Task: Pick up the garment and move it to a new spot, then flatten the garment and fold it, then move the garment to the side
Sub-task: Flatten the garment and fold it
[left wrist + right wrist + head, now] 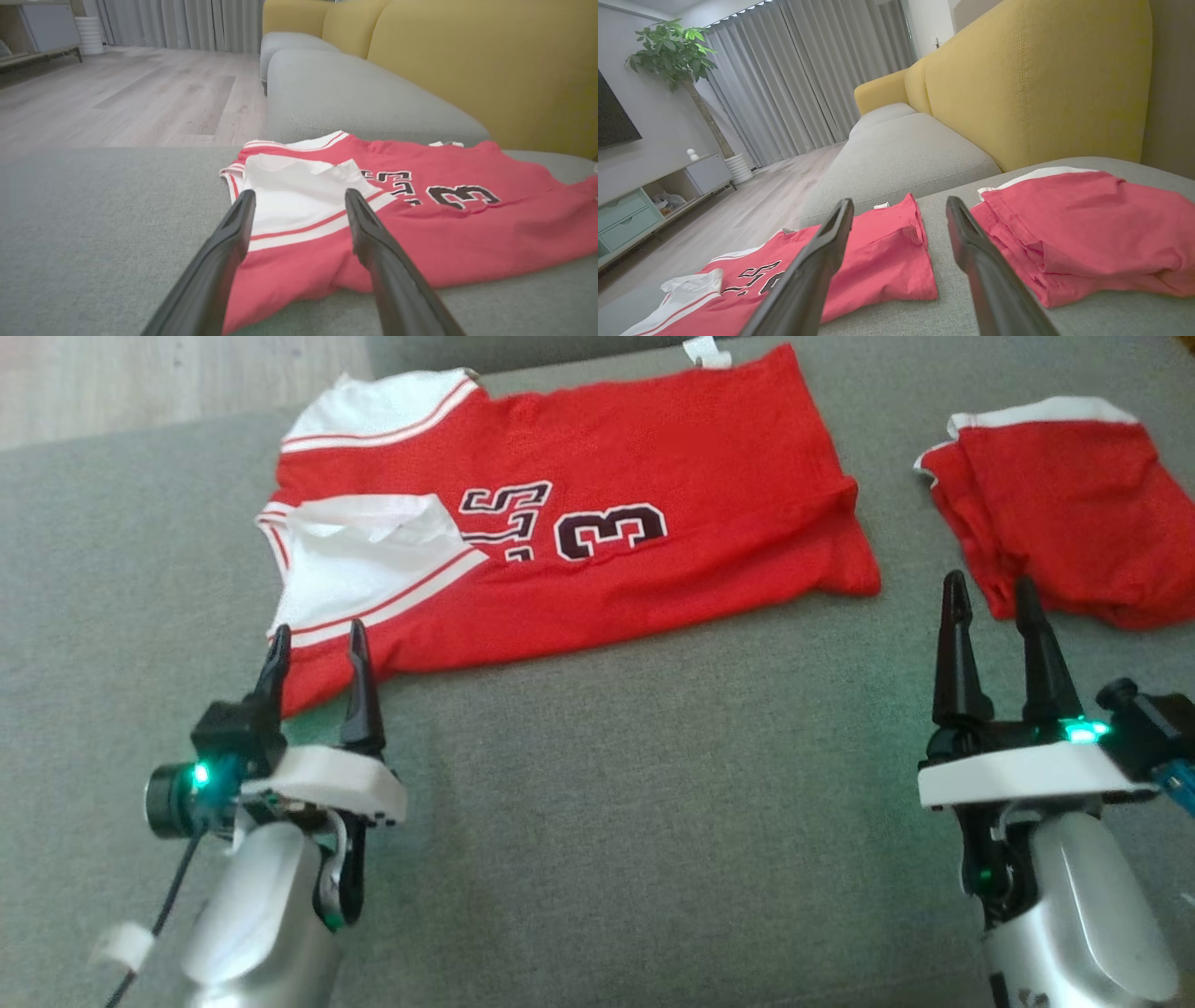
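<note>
The white tag point(706, 352) sticks out from the jersey's far edge point(683, 377). It will go over with the cloth when I fold the far sleeve across.
A red jersey garment point(597, 523) with white trim and dark numbers lies spread on the grey sofa seat point(653, 784), its white-lined shoulder end folded over at the left. My left gripper point(317, 649) stands open at the jersey's near left corner, fingertips over its edge and nothing between them. In the left wrist view the garment point(420, 224) lies just beyond the open left gripper point(299, 198). My right gripper point(990, 593) is open over bare seat, between the jersey and a second red piece. The right wrist view shows the garment point(878, 252) behind the open right gripper point(899, 205).
A folded red garment with white trim point(1064, 504) lies at the right of the seat, also seen as the folded red piece point(1087, 233). Yellow sofa backrest point(1017, 84) rises behind. Wooden floor point(117, 93), a cabinet point(654, 200) and a potted plant point(672, 51) lie beyond the seat's left edge.
</note>
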